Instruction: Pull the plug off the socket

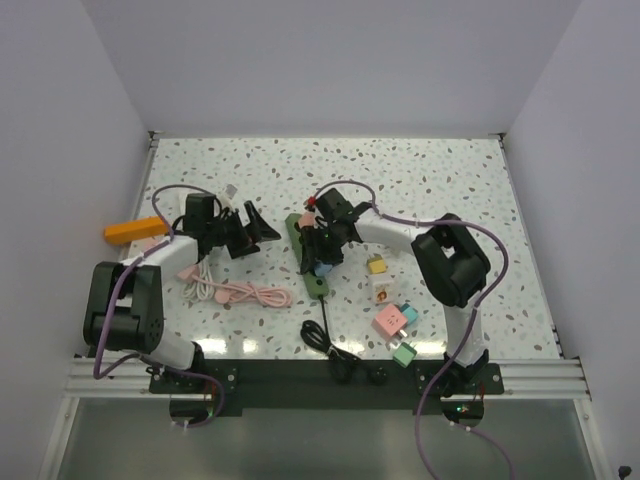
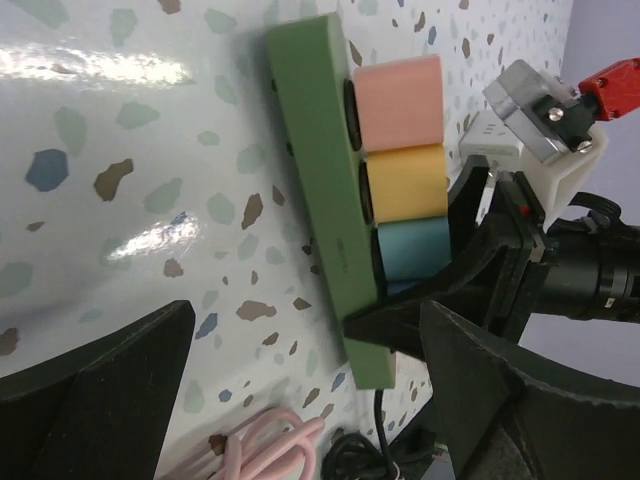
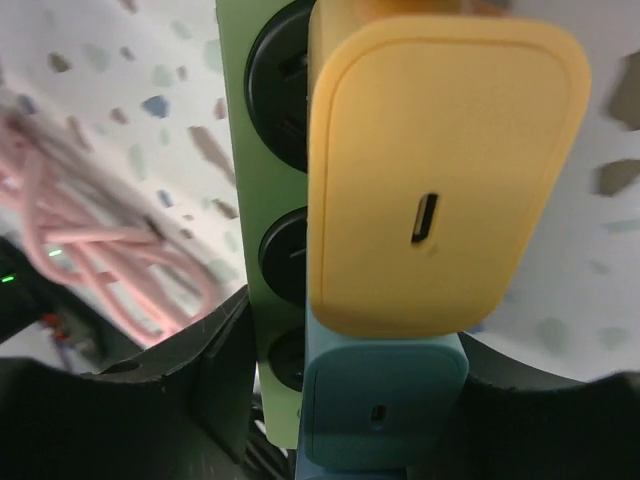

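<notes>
My right gripper spans the green socket strip and blue plug together [image 3: 310, 385], so my left gripper should hold the socket strip [image 2: 338, 225] while my right gripper takes only the plug.
A green power strip [image 1: 303, 252] lies mid-table with a pink plug [image 2: 400, 98], a yellow plug [image 2: 405, 182] and a blue plug [image 2: 415, 248] in a row. My right gripper [image 1: 322, 252] is over the strip's near end. In the right wrist view it [image 3: 370, 400] straddles the blue plug [image 3: 385, 405] below the yellow plug [image 3: 440, 170]. Its right finger is at the plug's side. Its left finger [image 3: 190, 380] stands beside the strip [image 3: 240, 150] with a gap to the plug. My left gripper [image 1: 255, 232] [image 2: 300, 400] is open and empty, left of the strip [image 2: 320, 170].
A pink cable [image 1: 240, 293] lies left of the strip and the strip's black cord [image 1: 330, 342] coils at the near edge. Loose coloured plugs [image 1: 391, 319] lie to the right. An orange block [image 1: 133, 230] sits at the far left.
</notes>
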`<state>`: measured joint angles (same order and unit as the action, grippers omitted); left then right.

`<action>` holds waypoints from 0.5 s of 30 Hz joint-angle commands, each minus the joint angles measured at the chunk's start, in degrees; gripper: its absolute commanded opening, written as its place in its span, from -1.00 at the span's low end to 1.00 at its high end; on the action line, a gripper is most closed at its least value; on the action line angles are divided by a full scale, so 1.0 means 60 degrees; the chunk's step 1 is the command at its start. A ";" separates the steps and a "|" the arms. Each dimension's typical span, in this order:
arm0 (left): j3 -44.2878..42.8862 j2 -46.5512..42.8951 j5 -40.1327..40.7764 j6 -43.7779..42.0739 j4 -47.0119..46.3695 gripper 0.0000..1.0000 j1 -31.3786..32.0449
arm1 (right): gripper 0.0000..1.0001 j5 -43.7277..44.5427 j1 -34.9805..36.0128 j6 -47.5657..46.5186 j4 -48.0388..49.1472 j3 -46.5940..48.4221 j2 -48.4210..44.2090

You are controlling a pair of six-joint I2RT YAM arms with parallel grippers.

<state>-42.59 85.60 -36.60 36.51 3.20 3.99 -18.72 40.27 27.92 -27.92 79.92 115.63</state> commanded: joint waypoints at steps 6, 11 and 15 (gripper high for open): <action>0.0403 0.0879 -0.0405 0.0887 -0.2436 1.00 0.0916 | -1.00 -0.2607 0.0041 0.2143 0.2280 -0.0561 -0.0889; 0.0345 0.1507 -0.0111 0.1005 -0.2702 0.98 0.1429 | -1.00 -0.2798 0.0041 0.2582 0.2954 -0.0898 -0.0976; 0.0316 0.1904 0.0283 0.0903 -0.2600 0.74 0.1810 | -1.00 -0.2725 0.0041 0.2597 0.2955 -0.0913 -0.1020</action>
<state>-40.36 95.55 -37.01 41.76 -9.78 13.56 -31.46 40.49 40.95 -14.98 73.91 114.74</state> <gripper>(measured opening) 0.892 0.520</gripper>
